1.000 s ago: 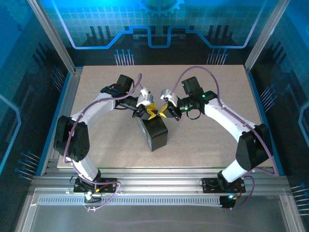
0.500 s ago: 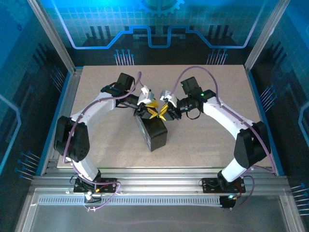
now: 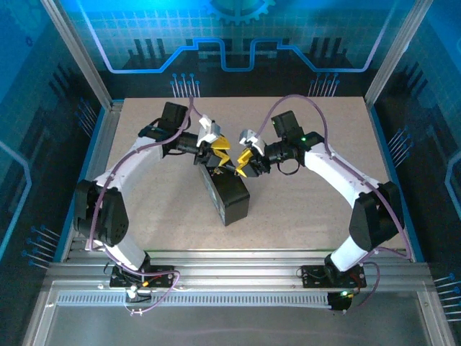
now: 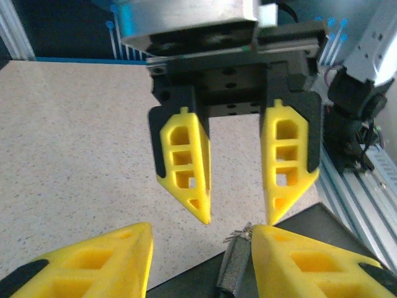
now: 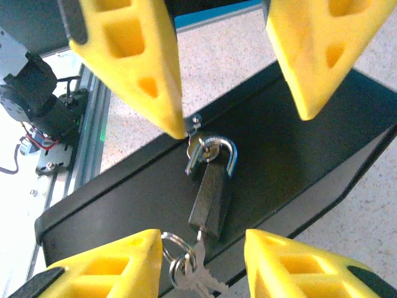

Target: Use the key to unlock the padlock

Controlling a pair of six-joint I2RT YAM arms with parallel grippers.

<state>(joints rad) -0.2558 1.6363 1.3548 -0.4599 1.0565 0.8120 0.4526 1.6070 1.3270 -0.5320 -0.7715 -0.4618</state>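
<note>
I should move my right gripper from the key to the padlock's body (image 5: 211,200) and lift it clear, since the padlock's shackle (image 5: 214,144) is open but still hooks the hasp.
The padlock (image 5: 211,197), a small dark body with a silver shackle, lies at the hasp on top of the dark box (image 5: 298,143). The shackle's left leg looks free of the body. The key (image 5: 200,248) sits in the padlock's bottom end, with its ring and spare keys dangling. My right gripper (image 5: 203,239) is open, one finger on each side of the key. My left gripper (image 4: 201,228) is open too, and the padlock (image 4: 232,270) lies beside its right finger. From above, the left gripper (image 3: 218,153) and the right gripper (image 3: 243,162) face each other over the box (image 3: 229,198).
The box stands mid-table on the speckled beige tabletop (image 3: 324,137). Aluminium rails (image 3: 238,270) run along the near edge by the arm bases, and dark blue enclosure walls surround the table. Both arms' purple cables arch above them.
My right gripper has opened and let go of the key. My left gripper has drawn back a little toward the far left, away from the box.
</note>
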